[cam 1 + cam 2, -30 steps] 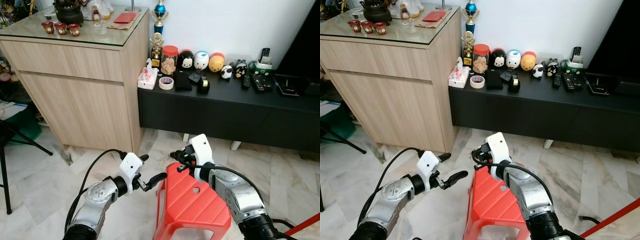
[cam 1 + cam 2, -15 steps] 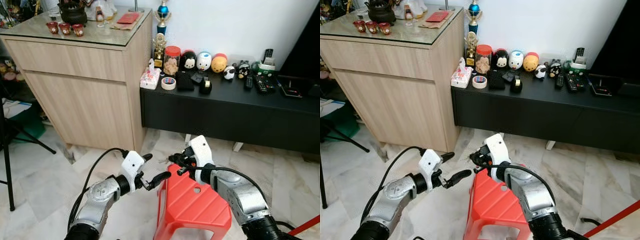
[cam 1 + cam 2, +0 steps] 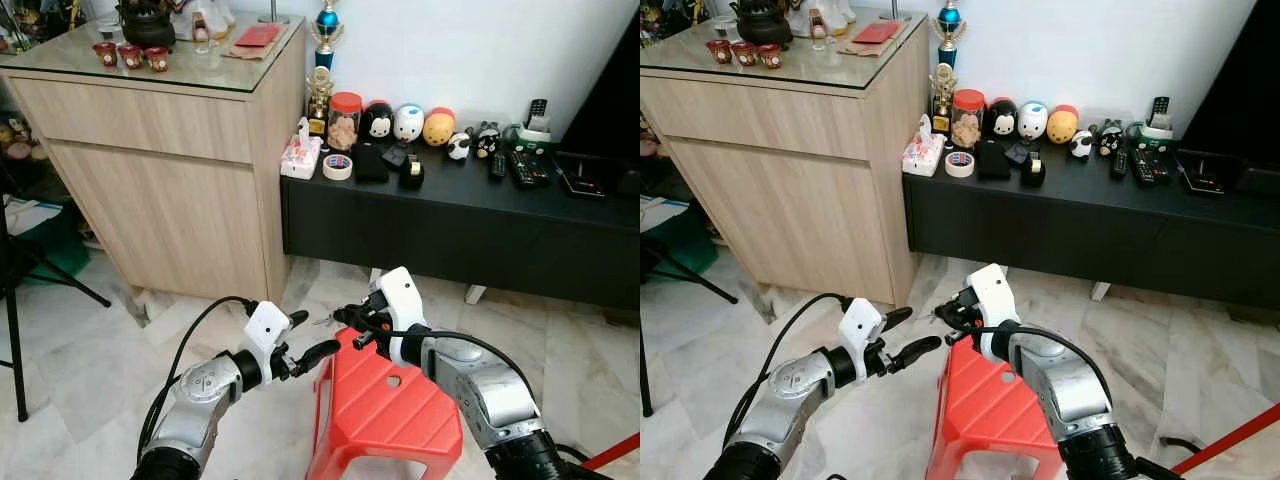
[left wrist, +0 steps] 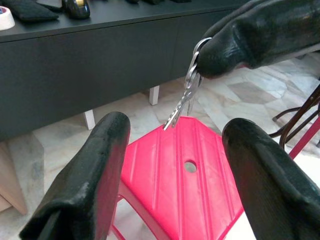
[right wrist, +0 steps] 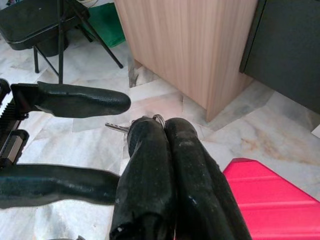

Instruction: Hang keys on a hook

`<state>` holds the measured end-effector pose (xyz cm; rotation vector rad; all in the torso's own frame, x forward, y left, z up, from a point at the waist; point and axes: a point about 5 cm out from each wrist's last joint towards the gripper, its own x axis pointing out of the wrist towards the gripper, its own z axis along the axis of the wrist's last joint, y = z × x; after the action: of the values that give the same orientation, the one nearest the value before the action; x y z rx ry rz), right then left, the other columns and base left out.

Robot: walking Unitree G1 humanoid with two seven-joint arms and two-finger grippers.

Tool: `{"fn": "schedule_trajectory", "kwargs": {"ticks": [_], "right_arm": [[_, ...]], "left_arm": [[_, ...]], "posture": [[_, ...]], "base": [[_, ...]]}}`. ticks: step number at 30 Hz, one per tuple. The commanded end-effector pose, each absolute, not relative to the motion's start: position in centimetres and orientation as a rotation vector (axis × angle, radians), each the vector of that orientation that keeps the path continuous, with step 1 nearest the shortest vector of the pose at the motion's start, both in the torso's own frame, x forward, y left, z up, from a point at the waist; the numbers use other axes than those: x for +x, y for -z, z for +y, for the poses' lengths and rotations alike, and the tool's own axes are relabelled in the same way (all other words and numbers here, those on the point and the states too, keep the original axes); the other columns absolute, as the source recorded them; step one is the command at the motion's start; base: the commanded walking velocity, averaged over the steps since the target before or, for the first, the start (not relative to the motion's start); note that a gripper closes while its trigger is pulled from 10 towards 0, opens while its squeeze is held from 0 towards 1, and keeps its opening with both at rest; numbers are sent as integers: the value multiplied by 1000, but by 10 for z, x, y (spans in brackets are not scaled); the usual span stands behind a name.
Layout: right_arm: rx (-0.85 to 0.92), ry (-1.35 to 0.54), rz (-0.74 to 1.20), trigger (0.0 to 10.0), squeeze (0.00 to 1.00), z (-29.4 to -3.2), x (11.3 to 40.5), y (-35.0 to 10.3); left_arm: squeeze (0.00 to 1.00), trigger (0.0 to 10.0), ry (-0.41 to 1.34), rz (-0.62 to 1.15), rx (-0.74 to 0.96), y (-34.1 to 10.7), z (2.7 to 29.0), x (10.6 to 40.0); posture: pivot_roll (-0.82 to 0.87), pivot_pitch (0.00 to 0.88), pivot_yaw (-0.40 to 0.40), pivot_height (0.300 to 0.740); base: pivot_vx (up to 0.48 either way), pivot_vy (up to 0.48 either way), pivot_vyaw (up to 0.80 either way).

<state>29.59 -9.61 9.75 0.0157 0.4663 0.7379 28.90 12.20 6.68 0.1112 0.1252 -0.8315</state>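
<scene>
The keys (image 4: 183, 103) hang loosely from the key ring (image 4: 199, 45), so any key outside my left gripper will swing around when I carry the keys.
A small bunch of silver keys (image 4: 186, 97) hangs from the tips of my right gripper (image 3: 345, 318), which is shut on the key ring. The keys dangle just above the far left corner of a red plastic stool (image 3: 385, 410). My left gripper (image 3: 308, 335) is open and faces the right one from the left, a short way apart. In the right wrist view the keys (image 5: 120, 127) poke out beside the closed fingertips (image 5: 150, 135), with the left gripper's two fingers (image 5: 75, 98) spread just beyond them.
A light wooden cabinet (image 3: 160, 150) with a glass top stands at the back left. Beside it a low black console (image 3: 460, 215) carries toys, tape and remotes. A black chair leg (image 3: 20, 300) crosses the marble floor on the left.
The camera has shifted a little. My left gripper has risen slightly and edged nearer the right gripper, which still holds the keys over the stool.
</scene>
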Motion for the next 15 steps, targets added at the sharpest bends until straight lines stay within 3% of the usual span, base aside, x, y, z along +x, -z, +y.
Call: {"fn": "schedule_trajectory", "kwargs": {"ticks": [1,2,3,5,7,8,9,10,11,15], "right_arm": [[11,-756,448,10000,0,-95,295,-104],[11,-757,448,10000,0,-95,295,-104],[12,-757,449,10000,0,-95,295,-104],[14,-760,450,10000,0,-95,295,-104],[15,-763,451,10000,0,-95,295,-104],[15,-764,451,10000,0,-95,295,-104],[14,-766,451,10000,0,-95,295,-104],[13,-768,450,10000,0,-95,295,-105],[13,-769,450,10000,0,-95,295,-105],[13,-769,450,10000,0,-95,295,-105]], "left_arm": [[0,6667,831,106,92,-69,121,287],[0,6667,832,106,91,-70,121,287],[0,5608,832,101,88,-70,121,287],[0,5804,828,89,69,-71,121,287],[0,4392,829,89,61,-71,121,287],[0,4392,835,93,64,-71,121,287],[0,3686,839,95,66,-71,121,286],[0,784,841,97,62,-70,120,285],[0,0,841,97,57,-70,120,285],[0,0,846,100,55,-70,120,284]], "posture": [[80,0,-88,733],[80,0,-88,733],[79,0,-88,733],[79,0,-88,733],[79,0,-88,733],[79,0,-88,733],[80,1,-91,733],[80,1,-91,733],[78,3,-91,733],[78,3,-91,733]], "base": [[0,0,0],[0,0,0],[0,0,0],[0,0,0],[0,0,0],[0,0,0],[0,0,0],[0,0,0],[0,0,0],[0,0,0]]}}
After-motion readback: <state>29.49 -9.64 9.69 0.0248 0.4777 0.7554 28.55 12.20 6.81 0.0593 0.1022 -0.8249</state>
